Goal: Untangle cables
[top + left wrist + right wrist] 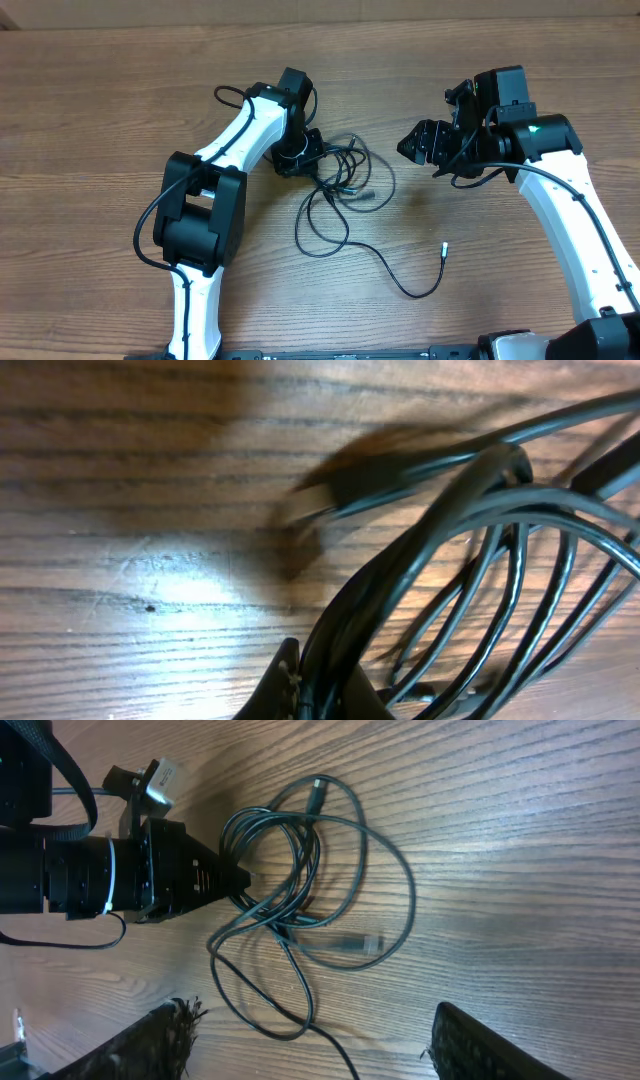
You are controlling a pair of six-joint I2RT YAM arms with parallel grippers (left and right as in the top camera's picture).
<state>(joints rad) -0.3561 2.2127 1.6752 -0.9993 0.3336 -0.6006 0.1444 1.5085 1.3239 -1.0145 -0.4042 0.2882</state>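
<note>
A bundle of crossed cable pieces (pixel 336 171) in my left gripper would drag along together, so my right gripper should grab the loose outer loop (pixel 393 180) and pull it apart.
The cables (pixel 340 180) are thin black cords lying in a loose tangle at the table's middle, with one strand trailing to a silvery plug tip (pixel 444 247). My left gripper (pixel 305 155) is shut on a bundle of the cables at the tangle's left edge; the left wrist view shows the strands (pixel 480 560) pinched between its fingers (pixel 320 695). My right gripper (pixel 415 143) is open and empty, held above the table to the right of the tangle. The right wrist view shows the tangle (pixel 300 900) beyond the open fingers (pixel 310 1040), with the left gripper (pixel 190 880) on it.
The wooden table (pixel 100 100) carries only the cables. The white left arm (pixel 215 170) reaches in from the front left and the right arm (pixel 580 220) from the front right.
</note>
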